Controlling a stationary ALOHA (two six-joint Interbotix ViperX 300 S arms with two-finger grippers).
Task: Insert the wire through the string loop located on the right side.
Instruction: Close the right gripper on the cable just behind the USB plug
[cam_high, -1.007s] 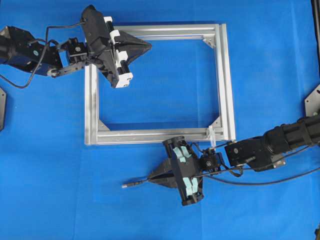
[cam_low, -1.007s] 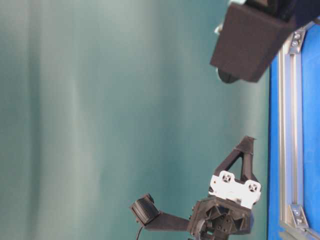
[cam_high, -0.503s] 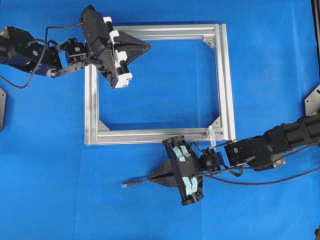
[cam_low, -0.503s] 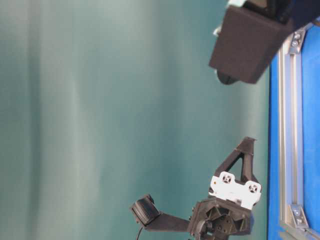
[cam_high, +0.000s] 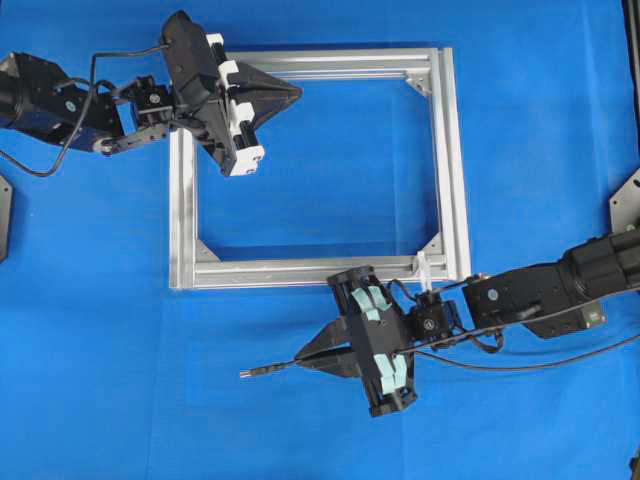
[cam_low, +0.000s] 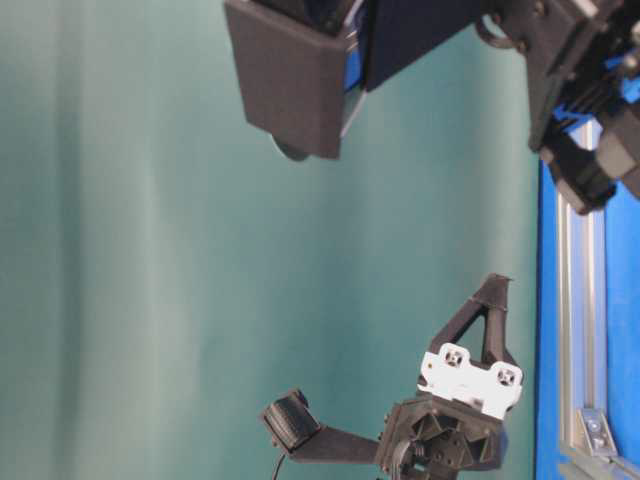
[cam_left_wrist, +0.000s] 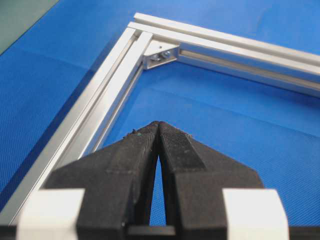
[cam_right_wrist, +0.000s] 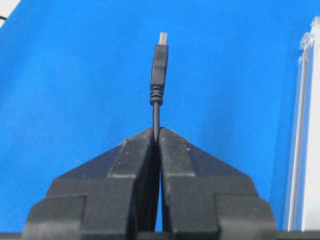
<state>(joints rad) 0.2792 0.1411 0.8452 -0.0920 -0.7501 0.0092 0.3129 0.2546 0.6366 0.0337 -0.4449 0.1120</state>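
The wire's tip (cam_high: 244, 374) is past the string loop and points away, so my right gripper should move back beyond the frame's corner and aim at the loop.
The wire (cam_high: 270, 368) is thin and black and ends in a small plug with a silvery tip. My right gripper (cam_high: 300, 358) is shut on it just behind the plug, below the frame's near bar, with the tip pointing left. In the right wrist view the wire (cam_right_wrist: 160, 65) sticks straight out of the shut right gripper (cam_right_wrist: 157, 131) over blue cloth. The string loop (cam_high: 422, 268) is a tiny white loop on the near bar by the right corner, behind and right of the right fingertips. My left gripper (cam_high: 298, 93) hovers shut and empty over the frame's upper left corner, as the left gripper (cam_left_wrist: 158, 125) also shows.
A square aluminium frame (cam_high: 450, 150) lies flat on the blue cloth, with triangular brackets (cam_left_wrist: 160, 52) in its corners. Its near bar (cam_right_wrist: 300, 150) runs along the right of the right wrist view. The right arm (cam_low: 300, 80) fills the top of the table-level view.
The right gripper has risen with the wire, and its arm has swung, now looming much larger in the table-level view. The left arm has not moved.
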